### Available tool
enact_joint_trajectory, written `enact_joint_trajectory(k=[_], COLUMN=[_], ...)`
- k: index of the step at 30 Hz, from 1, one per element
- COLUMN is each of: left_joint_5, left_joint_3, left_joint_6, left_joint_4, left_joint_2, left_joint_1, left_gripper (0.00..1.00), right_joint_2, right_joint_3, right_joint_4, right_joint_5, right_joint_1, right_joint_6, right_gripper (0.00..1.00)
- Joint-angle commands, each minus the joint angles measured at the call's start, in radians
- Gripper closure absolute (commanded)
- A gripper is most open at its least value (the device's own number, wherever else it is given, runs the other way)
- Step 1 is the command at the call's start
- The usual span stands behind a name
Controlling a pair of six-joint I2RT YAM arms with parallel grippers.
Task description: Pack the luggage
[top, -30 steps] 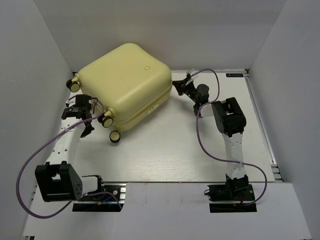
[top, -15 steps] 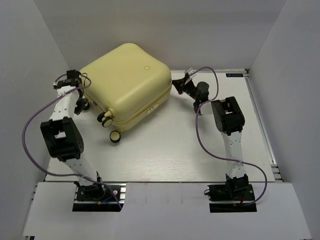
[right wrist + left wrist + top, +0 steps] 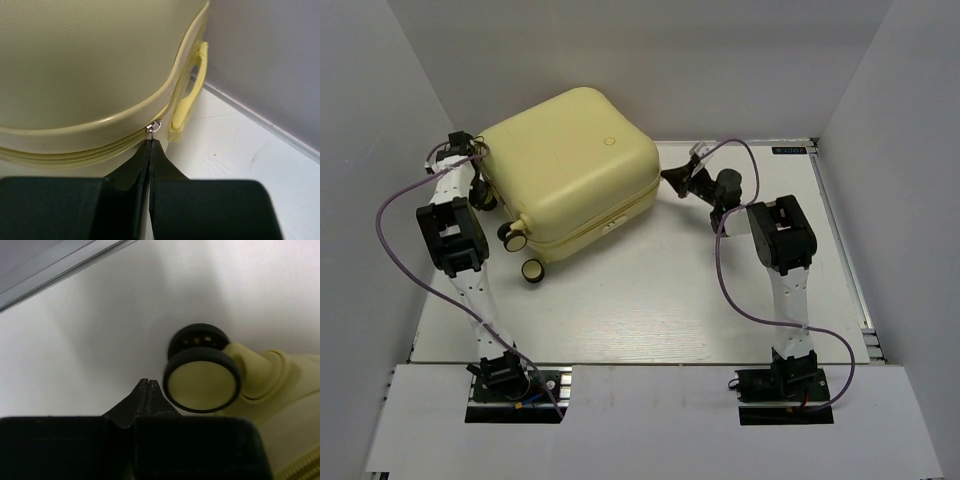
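Note:
Next, I draw the zipper pull (image 3: 155, 126) back with my right gripper and straighten the suitcase before zipping past its handle, as it slants, its wheels (image 3: 487, 196) near the wall.
The luggage (image 3: 570, 160) is a pale yellow hard-shell suitcase, closed and lying flat at the back left of the table. My left gripper (image 3: 470, 152) is shut and empty at its back left corner, the fingertips (image 3: 148, 383) just left of a yellow wheel (image 3: 201, 385). My right gripper (image 3: 669, 176) is at the suitcase's right side and is shut on the metal zipper pull (image 3: 154, 127), at the end of the zipper (image 3: 75, 152) next to the yellow handle (image 3: 189, 95). The lining is hidden.
The white table (image 3: 650, 290) is boxed in by grey walls at the left, back and right. Two suitcase wheels (image 3: 532, 270) stick out at its front left corner. A metal rail (image 3: 845, 250) runs along the table's right edge.
My left arm has swung from the suitcase's front left wheels up to its back left corner. The suitcase has shifted a little to the left. My right gripper followed, still at the zipper.

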Motion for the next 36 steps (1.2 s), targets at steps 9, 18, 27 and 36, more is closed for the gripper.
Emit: enact_joint_trajectory(k=[9, 18, 27, 36], left_joint_5=[0.566, 0.590, 0.598, 0.719], left_joint_3=[0.263, 0.255, 0.232, 0.151], left_joint_6=[0.165, 0.179, 0.225, 0.288], left_joint_4=[0.586, 0.724, 0.750, 0.767], left_joint_2=[0.313, 0.371, 0.359, 0.266], left_joint_1=[-0.103, -0.144, -0.152, -0.166], left_gripper=[0.65, 0.60, 0.60, 0.60], right_joint_2=[-0.100, 0.057, 0.397, 0.218], right_joint_3=[-0.160, 0.036, 0.676, 0.434], right_joint_4=[0.048, 0.109, -0.189, -0.152], right_joint_5=[-0.054, 0.446, 0.415, 0.210], right_joint_1=[0.081, 0.093, 0.089, 0.124], right_joint_6=[0.014, -0.062, -0.114, -0.060], right_gripper=[1.00, 1.00, 1.00, 1.00])
